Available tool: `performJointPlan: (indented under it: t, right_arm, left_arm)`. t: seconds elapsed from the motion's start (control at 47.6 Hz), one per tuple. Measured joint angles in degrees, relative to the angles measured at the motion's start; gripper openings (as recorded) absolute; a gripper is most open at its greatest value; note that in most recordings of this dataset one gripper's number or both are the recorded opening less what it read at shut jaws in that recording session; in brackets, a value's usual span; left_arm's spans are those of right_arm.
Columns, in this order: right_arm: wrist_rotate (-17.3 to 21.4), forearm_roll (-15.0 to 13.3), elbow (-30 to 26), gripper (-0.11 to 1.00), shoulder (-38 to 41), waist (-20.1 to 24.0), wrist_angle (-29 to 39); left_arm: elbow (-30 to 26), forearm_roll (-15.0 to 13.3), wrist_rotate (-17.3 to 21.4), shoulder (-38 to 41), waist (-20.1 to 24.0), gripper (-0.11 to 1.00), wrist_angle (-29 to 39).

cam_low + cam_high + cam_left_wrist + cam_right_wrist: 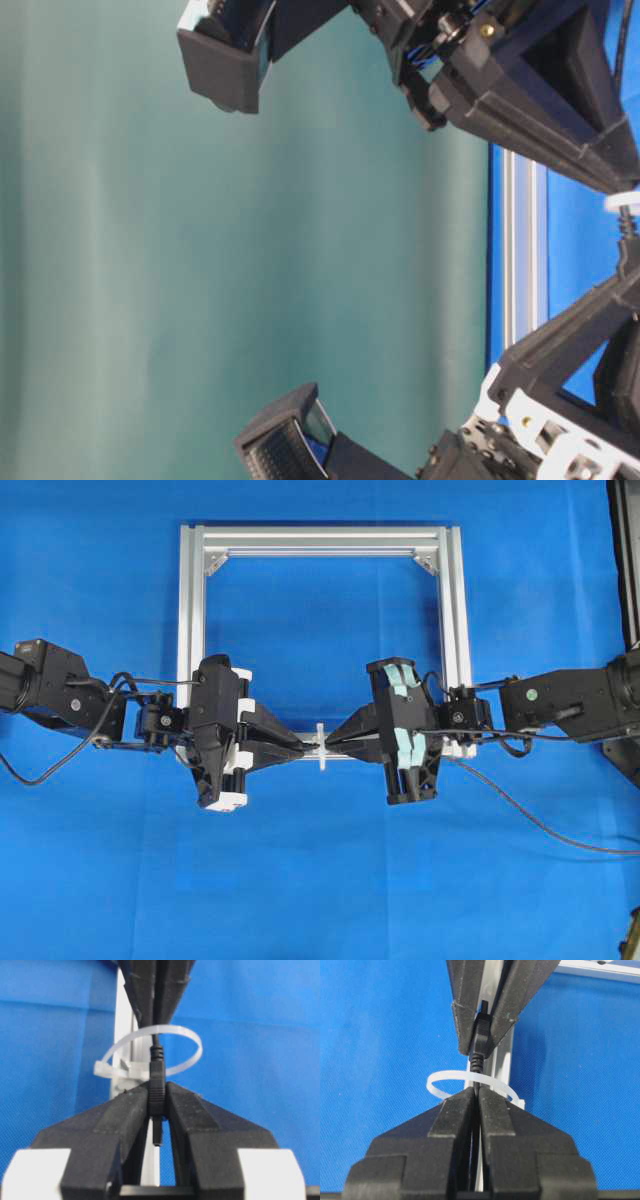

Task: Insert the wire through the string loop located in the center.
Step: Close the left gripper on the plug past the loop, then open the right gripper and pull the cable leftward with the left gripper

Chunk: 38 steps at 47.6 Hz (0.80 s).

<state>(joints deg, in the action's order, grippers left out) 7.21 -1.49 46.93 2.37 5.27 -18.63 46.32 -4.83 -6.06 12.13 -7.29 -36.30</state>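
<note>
My right gripper pins the wire [156, 1039] beside the zip tie loop, so next my right gripper opens and frees the wire before my left gripper pulls the plug [480, 1036] away.
The white zip tie loop [321, 746] stands upright on the front bar of the aluminium frame, between my two grippers. In the left wrist view the loop [186, 1040] rings the black wire [156, 1040], which passes through it. My left gripper [157, 1092] is shut on the wire's dark plug [157, 1082] on the near side of the loop. In the right wrist view my right gripper [478, 1094] is shut on the wire just behind the loop [445, 1078], and the plug [481, 1035] sits in the left fingers beyond. Both gripper tips, left [303, 748] and right [334, 743], nearly touch the loop.
The silver square aluminium frame [191, 610] lies on the blue cloth behind the grippers. The rest of the wire [530, 818] trails off to the right across the cloth. A dark stand [625, 560] is at the far right edge.
</note>
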Motion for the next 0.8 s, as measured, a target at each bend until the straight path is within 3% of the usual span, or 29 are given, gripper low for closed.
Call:
performJointPlan:
  t: [0.526,0.673,0.799]
  right_arm:
    - [0.0,0.0,-0.09,0.0,0.0,0.09,0.0]
    - [0.09,0.0,0.0,0.25,0.0,0.0,0.09]
    - [0.09,0.0,-0.09,0.63,0.0,0.0,0.0]
  left_arm:
    - [-0.26,0.0,0.09,0.0,0.0,0.08,1.23]
    - [-0.35,0.0,0.0,0.0,0.0,0.08,1.23]
    - [-0.35,0.0,0.0,0.0,0.0,0.08,1.23]
